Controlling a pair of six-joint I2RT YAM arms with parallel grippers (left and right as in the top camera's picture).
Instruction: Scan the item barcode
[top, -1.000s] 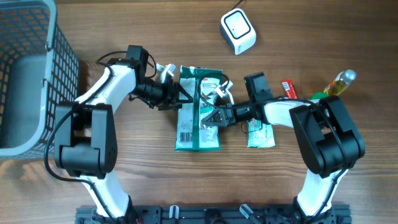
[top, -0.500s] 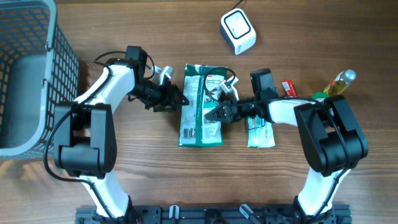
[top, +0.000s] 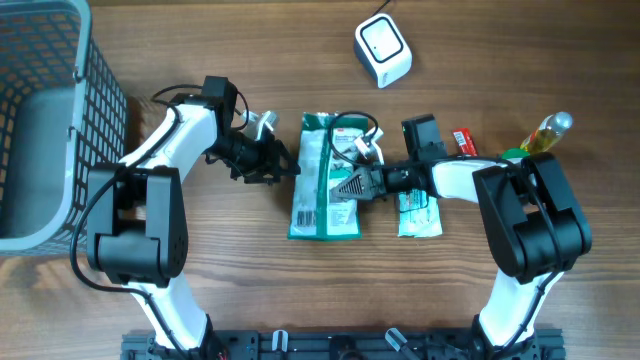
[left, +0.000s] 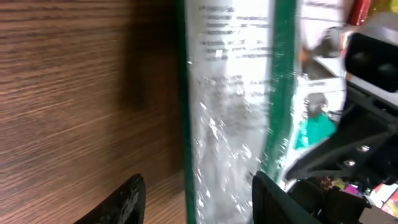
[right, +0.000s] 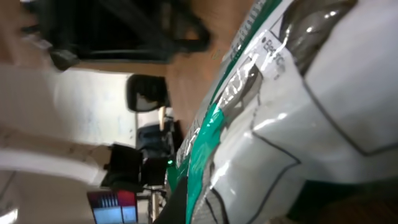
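My right gripper has hold of only the packet's edge (top: 357, 197). My left gripper should hold the packet's free side (top: 311, 172) steady while my right gripper gets a fuller grip before it lifts.
A green and white packet (top: 325, 178) lies in the middle of the table, with its barcode (top: 302, 214) facing up near the lower left corner. My right gripper (top: 346, 186) is shut on the packet's right side. In the right wrist view the packet (right: 292, 93) fills the right half of the frame beside one dark finger (right: 184, 200). My left gripper (top: 287, 165) is open just left of the packet. In the left wrist view the packet's green edge (left: 184, 124) runs ahead between the spread fingers (left: 123, 203). The white scanner (top: 383, 50) sits at the back.
A grey plastic basket (top: 50, 120) stands at the left edge. A smaller green packet (top: 418, 215) lies under the right arm. A red item (top: 463, 143) and a yellow bottle (top: 547, 133) lie at the right.
The packet has slid a little to the right with my right gripper and now leans slightly more to the right. My left gripper is still at the packet's left edge.
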